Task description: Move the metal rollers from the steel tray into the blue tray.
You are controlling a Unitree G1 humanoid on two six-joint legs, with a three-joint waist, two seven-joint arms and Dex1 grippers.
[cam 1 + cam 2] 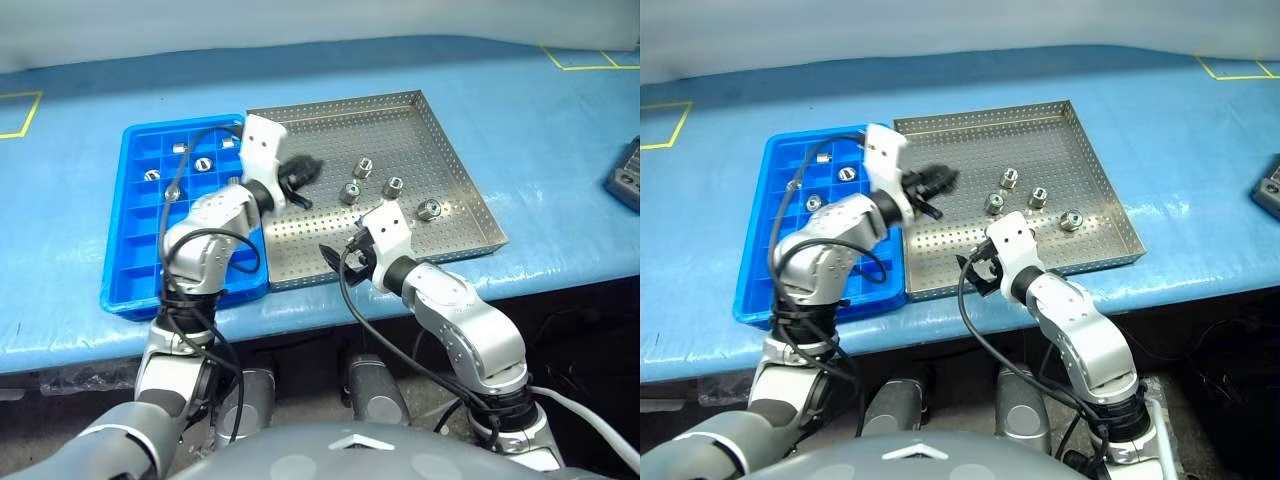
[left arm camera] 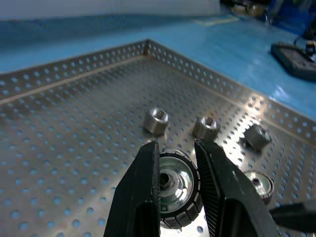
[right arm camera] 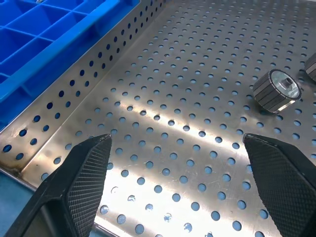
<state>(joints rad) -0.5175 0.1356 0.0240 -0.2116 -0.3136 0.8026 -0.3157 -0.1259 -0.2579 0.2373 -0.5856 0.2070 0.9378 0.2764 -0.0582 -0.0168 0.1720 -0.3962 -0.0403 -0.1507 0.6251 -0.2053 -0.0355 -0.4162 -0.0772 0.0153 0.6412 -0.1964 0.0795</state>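
Note:
The metal roller's ribbed side [image 2: 186,217] is held in my left gripper and the blue tray's near compartments [image 1: 144,223] are empty, so I should keep carrying the roller until it sits in one.
My left gripper [image 1: 300,175] hangs above the steel tray [image 1: 320,130], near its left side. It is shut on a metal roller [image 2: 175,187], a ribbed silver cylinder with a hollow centre held between the two fingers. Several more metal rollers [image 1: 364,166] lie on the perforated floor toward the tray's right half. The blue tray [image 1: 135,250] sits against the steel tray's left rim, and several rollers [image 1: 203,163] rest in its far compartments. My right gripper [image 3: 182,168] is open and empty, low over the steel tray's near-left corner, with one roller [image 3: 276,91] lying ahead of it.
Both trays rest on a table with a blue cover [image 1: 540,120], close to its front edge. A dark device [image 1: 625,175] lies at the far right. Yellow tape marks [image 1: 20,115] show at the far left and far right of the table.

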